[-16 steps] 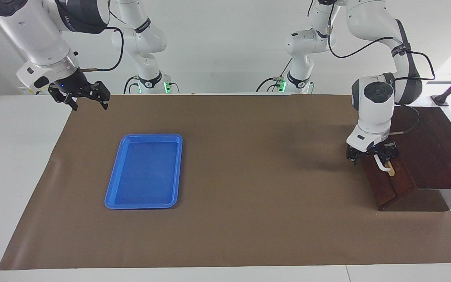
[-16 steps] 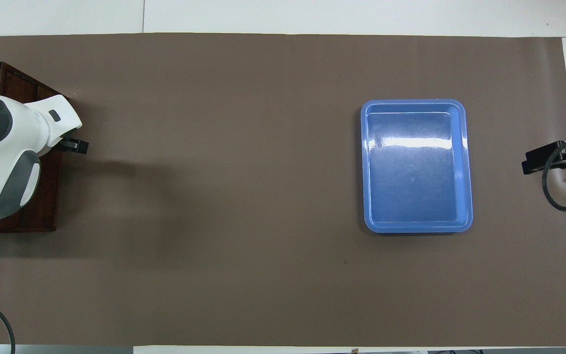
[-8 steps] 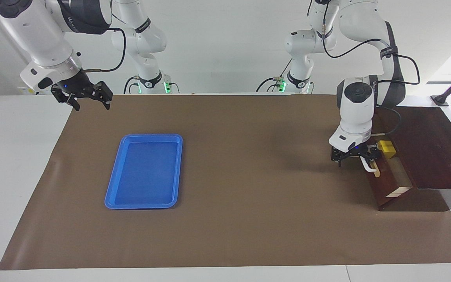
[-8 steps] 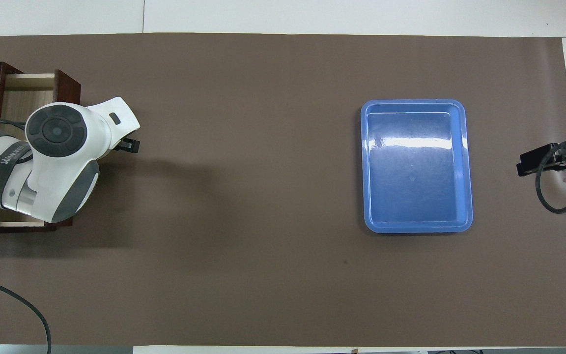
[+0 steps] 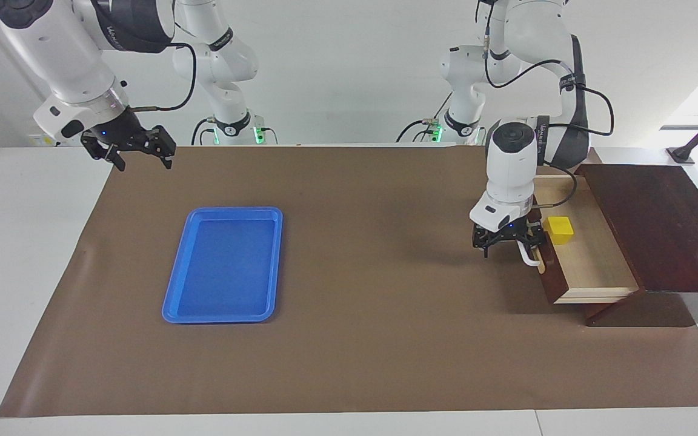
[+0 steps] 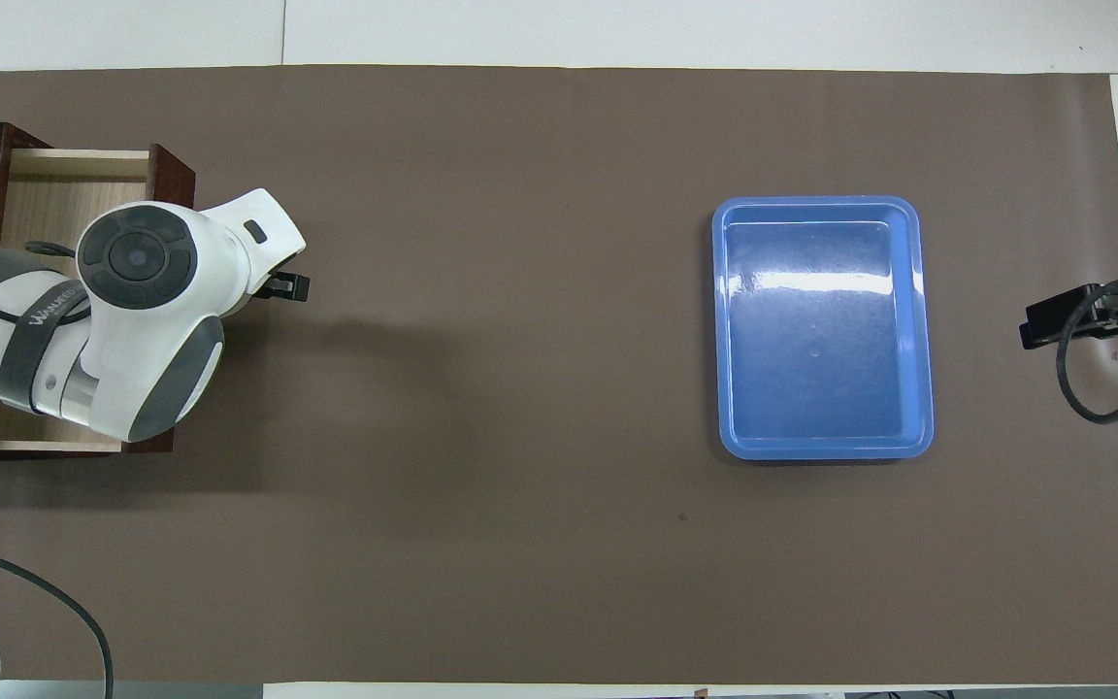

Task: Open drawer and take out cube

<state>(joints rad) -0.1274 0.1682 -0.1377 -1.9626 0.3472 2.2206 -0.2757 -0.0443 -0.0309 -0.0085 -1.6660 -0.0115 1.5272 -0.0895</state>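
The drawer (image 6: pixel 171 179) will be empty when I take out the yellow cube, because the pale inside (image 6: pixel 66 208) shows clear around my wrist.
The dark brown drawer (image 5: pixel 591 266) stands pulled out of its cabinet (image 5: pixel 664 224) at the left arm's end of the table, its pale inside showing. The yellow cube (image 5: pixel 560 230) sits in the drawer near its front. My left gripper (image 5: pixel 509 248) is at the white handle (image 5: pixel 529 257), open, with one finger hooked around the bar. In the overhead view the left arm's wrist covers the cube and most of the drawer (image 6: pixel 45 194). My right gripper (image 5: pixel 142 162) hangs open and holds nothing, above the middle of the mat's edge at the right arm's end, and that arm waits.
A blue tray (image 5: pixel 222 266) with nothing in it lies on the brown mat toward the right arm's end, also seen in the overhead view as the blue tray (image 6: pixel 821 330). The brown mat (image 5: pixel 373 339) covers most of the white table.
The drawer has slid out of the cabinet toward the table's middle, drawn by my left gripper at the handle. The cube has come into view. The right gripper barely shifted.
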